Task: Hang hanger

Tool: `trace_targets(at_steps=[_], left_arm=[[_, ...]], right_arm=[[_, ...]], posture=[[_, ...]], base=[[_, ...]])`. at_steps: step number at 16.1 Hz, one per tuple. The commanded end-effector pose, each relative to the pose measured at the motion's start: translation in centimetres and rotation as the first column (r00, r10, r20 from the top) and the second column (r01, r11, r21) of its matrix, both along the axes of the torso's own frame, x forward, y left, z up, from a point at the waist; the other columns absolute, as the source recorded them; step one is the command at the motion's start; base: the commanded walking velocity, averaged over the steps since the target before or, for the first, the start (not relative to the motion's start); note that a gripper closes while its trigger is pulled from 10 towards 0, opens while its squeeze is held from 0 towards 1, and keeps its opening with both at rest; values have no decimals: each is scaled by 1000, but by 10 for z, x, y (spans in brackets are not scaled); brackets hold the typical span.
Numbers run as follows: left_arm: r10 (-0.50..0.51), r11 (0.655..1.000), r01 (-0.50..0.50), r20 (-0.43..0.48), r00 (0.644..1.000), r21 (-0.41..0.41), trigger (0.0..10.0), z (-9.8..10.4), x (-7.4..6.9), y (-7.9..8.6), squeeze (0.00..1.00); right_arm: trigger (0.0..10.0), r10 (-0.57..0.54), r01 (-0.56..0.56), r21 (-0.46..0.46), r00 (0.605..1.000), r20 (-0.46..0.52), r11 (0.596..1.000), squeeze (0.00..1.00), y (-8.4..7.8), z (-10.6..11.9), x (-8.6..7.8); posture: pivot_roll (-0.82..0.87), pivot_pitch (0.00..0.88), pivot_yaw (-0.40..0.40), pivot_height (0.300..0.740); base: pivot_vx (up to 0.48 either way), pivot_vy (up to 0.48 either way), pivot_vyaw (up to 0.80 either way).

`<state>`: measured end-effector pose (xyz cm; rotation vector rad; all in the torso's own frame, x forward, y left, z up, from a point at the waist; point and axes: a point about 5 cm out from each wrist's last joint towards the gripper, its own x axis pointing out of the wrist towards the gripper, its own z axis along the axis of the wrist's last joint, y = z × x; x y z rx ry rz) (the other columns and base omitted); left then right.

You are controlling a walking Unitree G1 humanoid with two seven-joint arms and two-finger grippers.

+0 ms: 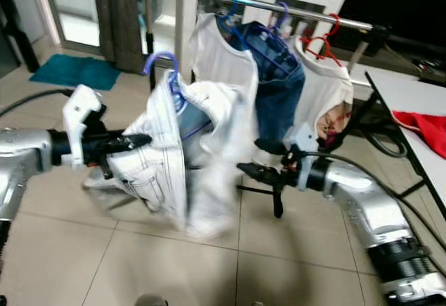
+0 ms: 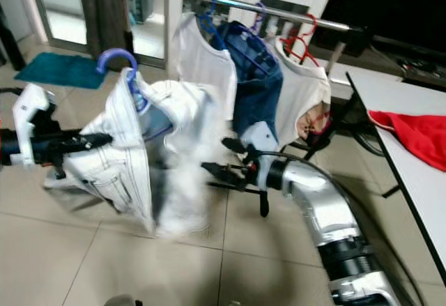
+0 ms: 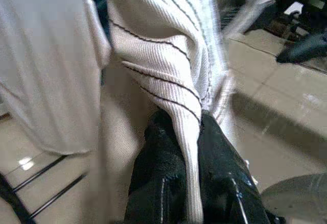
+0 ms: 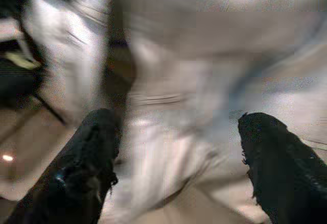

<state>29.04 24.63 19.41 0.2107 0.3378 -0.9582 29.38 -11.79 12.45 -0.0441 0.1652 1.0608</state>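
Observation:
I expect the hanger [image 1: 178, 98] to come along when I carry the white garment, because the blue hanger's hook [image 1: 161, 56] sticks up out of the garment's opening.
A white garment with thin dark stripes [image 1: 167, 159] hangs on a blue hanger [image 1: 162, 62] whose hook points up, in mid-air below and in front of the silver clothes rail [image 1: 265, 4]. My left gripper [image 1: 139, 140] is shut on the garment's left side; in the left wrist view the black fingers [image 3: 225, 173] pinch a fold of the ribbed fabric [image 3: 153, 55]. My right gripper [image 1: 247, 170] is open just right of the garment's blurred lower edge. In the right wrist view its fingers [image 4: 87, 157] stand wide apart, with the blurred white cloth [image 4: 194, 81] ahead of them.
On the rail hang a white shirt [image 1: 216, 55], blue jeans [image 1: 280, 90] and a white top on a red hanger [image 1: 324, 86]. A white table [image 1: 418, 97] with a red cloth [image 1: 426, 128] stands at the right. A teal mat [image 1: 73, 71] lies far left on the tiled floor.

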Motion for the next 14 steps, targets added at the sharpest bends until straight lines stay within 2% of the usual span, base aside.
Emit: trace_targets(at_steps=[1, 4, 5, 7, 9, 10, 12, 13, 14], left_arm=[[-39, 999, 39, 82, 996, -7, 0, 13, 3, -8, 0], [-64, 998, 64, 97, 993, 9, 0, 7, 6, -12, 0], [-76, 997, 72, 94, 993, 40, 0, 1, 8, -13, 0], [-125, 989, 115, 97, 987, 97, 0, -5, 7, -12, 0], [-169, 979, 156, 89, 982, 132, 0, -9, 4, -9, 0], [-197, 972, 183, 80, 977, 150, 0, -12, 2, -8, 0], [-251, 960, 238, 78, 965, 151, 0, -17, -2, -13, 0], [-286, 951, 271, 84, 955, 149, 0, -19, -4, -19, 0], [-330, 938, 315, 87, 940, 147, 0, -21, -7, -27, 0]], right_arm=[[10000, 12, -12, 1, 1000, 4, 1000, 1000, -1, 3, -1], [10000, 34, -34, 14, 999, -6, 999, 1000, -6, 5, -7], [10000, 65, -65, 27, 998, -9, 998, 1000, -10, 8, -12], [10000, 81, -81, 41, 997, 14, 996, 1000, -30, 21, -13], [10000, 47, -50, 36, 996, 71, 998, 1000, -53, 43, -5], [10000, 51, -56, 54, 994, 94, 997, 1000, -59, 55, -2], [10000, 102, -108, 38, 988, 119, 993, 1000, -50, 64, 1], [10000, 129, -133, 21, 985, 116, 991, 624, -39, 61, 2], [10000, 147, -150, 25, 985, 96, 988, 0, -27, 58, 4]], posture=[[37, 0, -115, 740], [31, 0, -98, 740], [28, 0, -91, 740], [21, 0, -85, 740], [14, 0, -79, 740], [13, 0, -81, 740], [10, 0, -86, 740], [11, 0, -89, 740], [12, 0, -92, 740]], base=[[0, 0, 0], [0, 0, 0], [0, 0, 0], [0, 0, 0], [0, 0, 0], [0, 0, 0], [0, 0, 0], [0, 0, 0], [0, 0, 0]])
